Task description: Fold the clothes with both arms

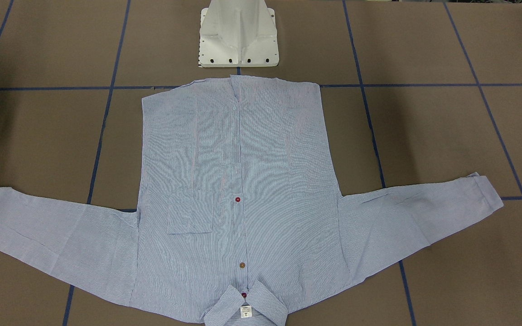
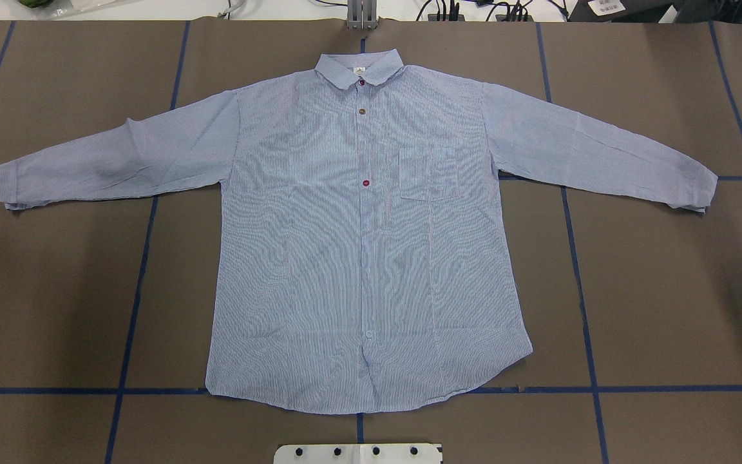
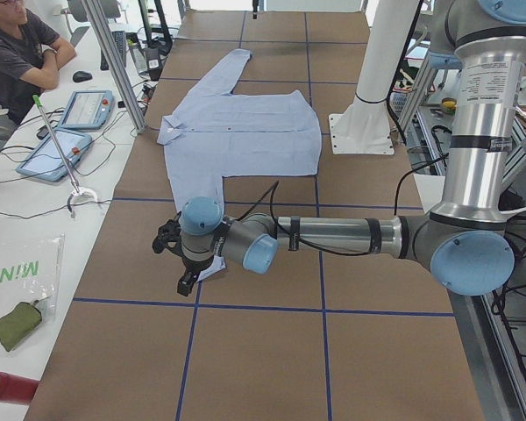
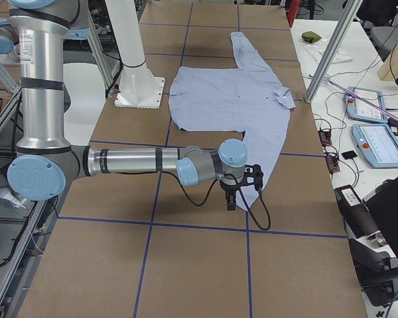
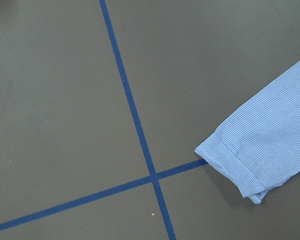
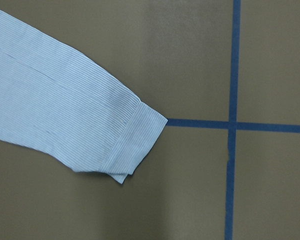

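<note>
My right gripper keeps going down until my fingers close on the near corner of the cuff, because the cuff under this gripper lies flat and clear of the shirt's body.
The light blue striped shirt [image 2: 364, 245] lies flat and face up on the brown table, buttoned, with both sleeves spread out; it also shows in the front view [image 1: 243, 181]. The collar and white label [image 1: 245, 311] point away from the robot. My left gripper [image 3: 186, 276] hangs over the left sleeve's cuff [image 5: 240, 160]. My right gripper [image 4: 231, 202] hangs over the right sleeve's cuff [image 6: 132, 137]. Both grippers show only in the side views, so I cannot tell whether they are open or shut. No fingers show in either wrist view.
The white pedestal base [image 1: 238, 40] stands just behind the shirt's hem. Blue tape lines [image 2: 139, 283] cross the table. Beyond the table's far edge are aluminium posts [image 3: 114, 61], tablets [image 3: 83, 110] and a seated person [image 3: 17, 53].
</note>
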Tool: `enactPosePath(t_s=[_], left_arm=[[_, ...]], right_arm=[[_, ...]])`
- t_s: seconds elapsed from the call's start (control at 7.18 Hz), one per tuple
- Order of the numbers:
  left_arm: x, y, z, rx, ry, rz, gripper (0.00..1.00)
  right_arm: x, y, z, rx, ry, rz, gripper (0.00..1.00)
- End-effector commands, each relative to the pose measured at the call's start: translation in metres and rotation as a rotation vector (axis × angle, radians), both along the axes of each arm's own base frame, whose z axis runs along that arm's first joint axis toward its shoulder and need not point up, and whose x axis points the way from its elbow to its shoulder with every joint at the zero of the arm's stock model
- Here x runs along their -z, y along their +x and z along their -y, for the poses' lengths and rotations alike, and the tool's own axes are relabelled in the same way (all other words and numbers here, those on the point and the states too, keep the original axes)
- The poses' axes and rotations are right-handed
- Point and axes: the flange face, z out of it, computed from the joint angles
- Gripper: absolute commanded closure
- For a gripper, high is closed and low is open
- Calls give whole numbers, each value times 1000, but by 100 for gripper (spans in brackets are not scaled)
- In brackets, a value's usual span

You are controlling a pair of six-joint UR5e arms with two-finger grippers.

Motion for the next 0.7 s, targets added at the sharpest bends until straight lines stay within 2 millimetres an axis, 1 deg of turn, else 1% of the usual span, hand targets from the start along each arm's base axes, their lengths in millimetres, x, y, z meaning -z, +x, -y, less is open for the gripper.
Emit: enactPosePath(t_s=[0.0, 0.14, 0.28, 0.42, 0.56], left_arm=[[31, 4, 7, 25, 43, -34, 1], [20, 6, 3, 14, 23, -53, 1], [21, 6, 1, 7, 52, -69, 1], [15, 5, -1, 6, 66, -70, 1], [13, 5, -1, 6, 66, -71, 1]], right_arm=[[-27, -51, 23, -90, -32, 24, 0], [-51, -64, 22, -80, 12, 17, 0], [-80, -86, 22, -46, -3, 7, 0], [-77, -91, 24, -41, 8, 14, 2], [-75, -106, 25, -15, 12, 13, 6]])
